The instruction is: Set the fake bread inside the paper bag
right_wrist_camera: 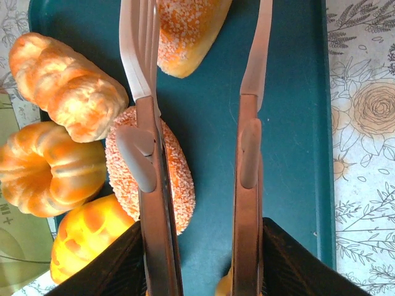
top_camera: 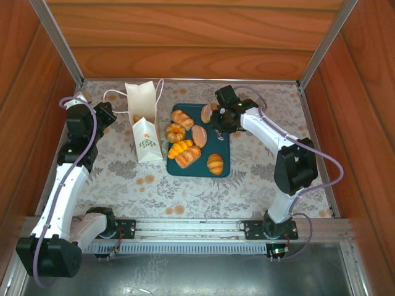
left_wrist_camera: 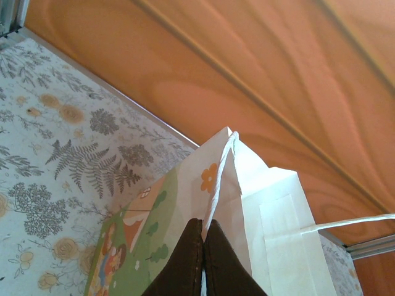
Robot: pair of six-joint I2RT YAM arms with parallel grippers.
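Observation:
My right gripper has the tongs' arms only at the seeded bun's near end (right_wrist_camera: pixel 184 57). It should move them lower and farther over the bun's middle (top_camera: pixel 207 112) before it squeezes.
The white paper bag (top_camera: pixel 143 126) stands upright left of the teal tray (top_camera: pixel 220 148). My left gripper (top_camera: pixel 113 117) is shut on the bag's cord handle; in the left wrist view the fingers (left_wrist_camera: pixel 185 259) pinch the white cord at the bag (left_wrist_camera: pixel 271 222). Several pieces of fake bread lie on the tray: a twisted roll (right_wrist_camera: pixel 65 83), a ring bun (right_wrist_camera: pixel 46 169), a sugared oval roll (right_wrist_camera: pixel 179 185), a yellow croissant (right_wrist_camera: pixel 86 237). My right gripper (right_wrist_camera: pixel 199 240) is shut on metal tongs (right_wrist_camera: pixel 139 55), whose arms stand apart over the tray (right_wrist_camera: pixel 290 123), tips beside a seeded bun (right_wrist_camera: pixel 188 28).
Wooden walls close in the floral-cloth table (top_camera: pixel 259 179) on three sides, with the back wall just behind the bag. One more bun (top_camera: pixel 215 163) lies at the tray's near right corner. A metal rail (top_camera: pixel 197 229) runs along the near edge.

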